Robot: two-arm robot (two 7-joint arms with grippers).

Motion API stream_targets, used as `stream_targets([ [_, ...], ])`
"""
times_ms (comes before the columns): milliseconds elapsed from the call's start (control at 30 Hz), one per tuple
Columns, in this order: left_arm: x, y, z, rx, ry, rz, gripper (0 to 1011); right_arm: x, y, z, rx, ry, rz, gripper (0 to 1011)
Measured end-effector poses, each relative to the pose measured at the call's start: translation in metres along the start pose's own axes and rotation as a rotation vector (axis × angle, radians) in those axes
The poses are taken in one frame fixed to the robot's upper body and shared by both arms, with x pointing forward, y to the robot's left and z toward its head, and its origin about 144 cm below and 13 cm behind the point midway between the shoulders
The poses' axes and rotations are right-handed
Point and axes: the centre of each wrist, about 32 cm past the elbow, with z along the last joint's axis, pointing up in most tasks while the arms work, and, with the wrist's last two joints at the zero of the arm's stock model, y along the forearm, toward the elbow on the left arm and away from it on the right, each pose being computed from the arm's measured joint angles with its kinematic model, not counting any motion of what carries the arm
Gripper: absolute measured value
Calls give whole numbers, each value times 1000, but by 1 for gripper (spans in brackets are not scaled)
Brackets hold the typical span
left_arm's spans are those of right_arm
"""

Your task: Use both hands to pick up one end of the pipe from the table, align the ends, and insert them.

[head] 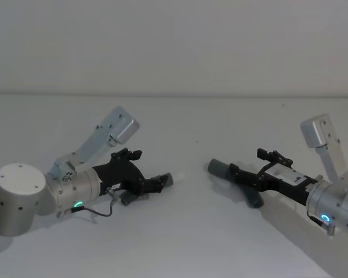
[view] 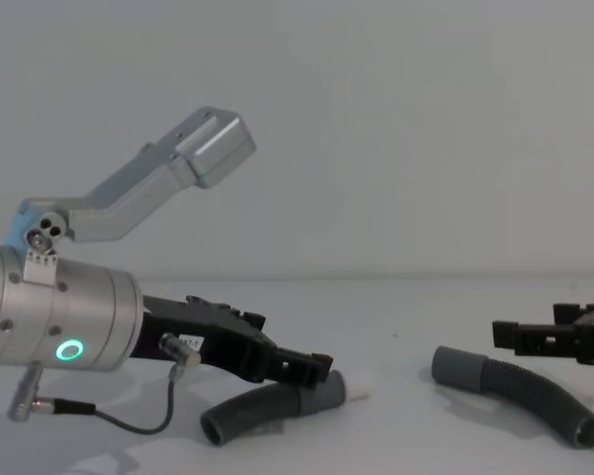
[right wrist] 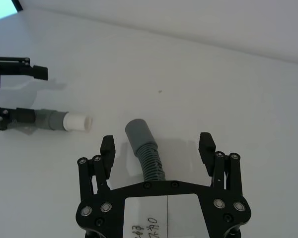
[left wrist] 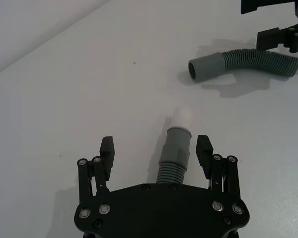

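The white stub (left wrist: 182, 118) fills the grey cuff's opening (left wrist: 179, 130). It will stay in place and point straight ahead when I lift the ribbed part.
Two dark-grey corrugated pipe pieces lie on the white table (head: 180, 231). The left piece (view: 257, 406) has a grey cuff (left wrist: 178, 141) with a white stub (left wrist: 183, 118). My left gripper (left wrist: 155, 145) is open and straddles it just behind the cuff, fingers clear of both sides. The right piece (view: 520, 391) ends in a plain socket cuff (right wrist: 139, 132) that faces the stub across a gap. My right gripper (right wrist: 157, 145) is open and low over the ribbed part of this piece (right wrist: 151, 163). In the head view the left gripper (head: 156, 184) and right gripper (head: 239, 174) point toward each other.
Bare white table lies between the two cuffs and all around (left wrist: 89, 74). A plain wall (head: 174, 46) stands behind the table's far edge. A thin black cable (view: 129, 424) loops under my left wrist.
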Motion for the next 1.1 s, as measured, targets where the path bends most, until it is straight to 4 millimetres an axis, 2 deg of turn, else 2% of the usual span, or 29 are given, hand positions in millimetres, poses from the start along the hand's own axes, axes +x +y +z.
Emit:
stream_targets([
  [1100, 5, 11, -7, 88, -30, -68, 1001, 3, 8, 0, -94, 10, 30, 1001],
])
